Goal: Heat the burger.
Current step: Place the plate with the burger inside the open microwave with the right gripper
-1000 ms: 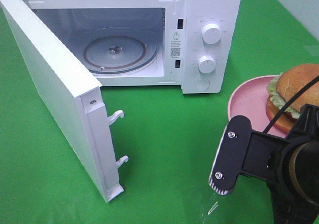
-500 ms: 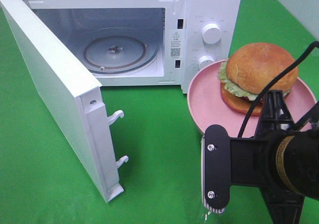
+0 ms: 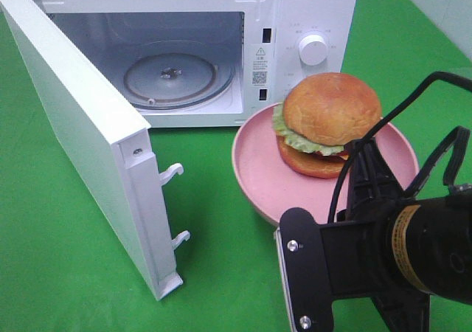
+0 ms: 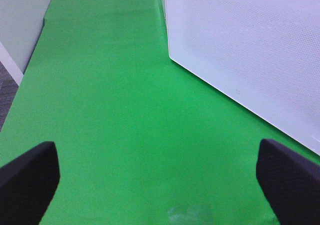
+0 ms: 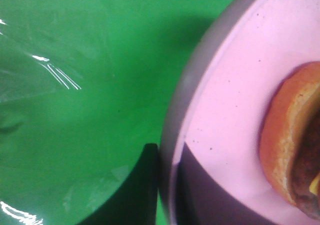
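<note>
The plate (image 3: 269, 166) is facing the microwave's control panel, next to the microwave's opening. Next, my right gripper moves the plate across toward the turntable (image 3: 177, 77) before it slides the plate in.
The burger (image 3: 330, 122), with a golden-brown bun and green lettuce, rests on a pink plate (image 3: 254, 162) held in the air just in front of the microwave's control panel. My right gripper (image 3: 354, 199) is shut on the plate's near rim. In the right wrist view the plate rim (image 5: 172, 135) runs between the dark fingers (image 5: 145, 185), and the burger (image 5: 287, 140) shows at the edge. My left gripper (image 4: 160, 185) stands open over bare green cloth and does not show in the exterior view.
The white microwave (image 3: 310, 7) stands at the back with its door (image 3: 81, 140) swung wide open to the left and its glass turntable (image 3: 171, 74) bare. The door's outer face (image 4: 250, 50) lies close beside the left gripper. Green cloth covers the table.
The right arm has carried the plate with the burger leftward and toward the microwave, from the right edge to the middle right. The left gripper has stayed open.
</note>
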`<control>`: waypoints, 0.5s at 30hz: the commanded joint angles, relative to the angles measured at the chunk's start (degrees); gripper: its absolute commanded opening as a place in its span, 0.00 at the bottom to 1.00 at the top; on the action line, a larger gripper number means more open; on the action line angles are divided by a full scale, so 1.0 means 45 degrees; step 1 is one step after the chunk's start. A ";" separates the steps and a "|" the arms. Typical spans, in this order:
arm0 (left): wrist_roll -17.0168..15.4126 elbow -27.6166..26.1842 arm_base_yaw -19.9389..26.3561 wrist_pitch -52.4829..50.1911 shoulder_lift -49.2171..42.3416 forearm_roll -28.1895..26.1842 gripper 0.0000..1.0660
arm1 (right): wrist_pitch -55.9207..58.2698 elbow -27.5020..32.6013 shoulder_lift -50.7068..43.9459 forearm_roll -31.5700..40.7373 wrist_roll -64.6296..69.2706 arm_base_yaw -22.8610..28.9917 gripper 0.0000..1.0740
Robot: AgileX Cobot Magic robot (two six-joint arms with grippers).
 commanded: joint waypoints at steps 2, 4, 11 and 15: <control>0.0025 0.0051 -0.0038 -0.0191 -0.0280 -0.0051 0.94 | -0.0573 0.0000 -0.0102 -0.0853 -0.1859 -0.0013 0.01; 0.0025 0.0051 -0.0038 -0.0191 -0.0280 -0.0051 0.94 | -0.0637 0.0000 -0.0102 -0.0853 -0.2063 -0.0013 0.00; 0.0025 0.0051 -0.0038 -0.0191 -0.0280 -0.0051 0.94 | -0.2190 0.0000 -0.0102 -0.0382 -0.4049 -0.1732 0.00; 0.0025 0.0051 -0.0038 -0.0191 -0.0280 -0.0051 0.94 | -0.3170 -0.0013 -0.0102 0.0013 -0.5933 -0.2559 0.00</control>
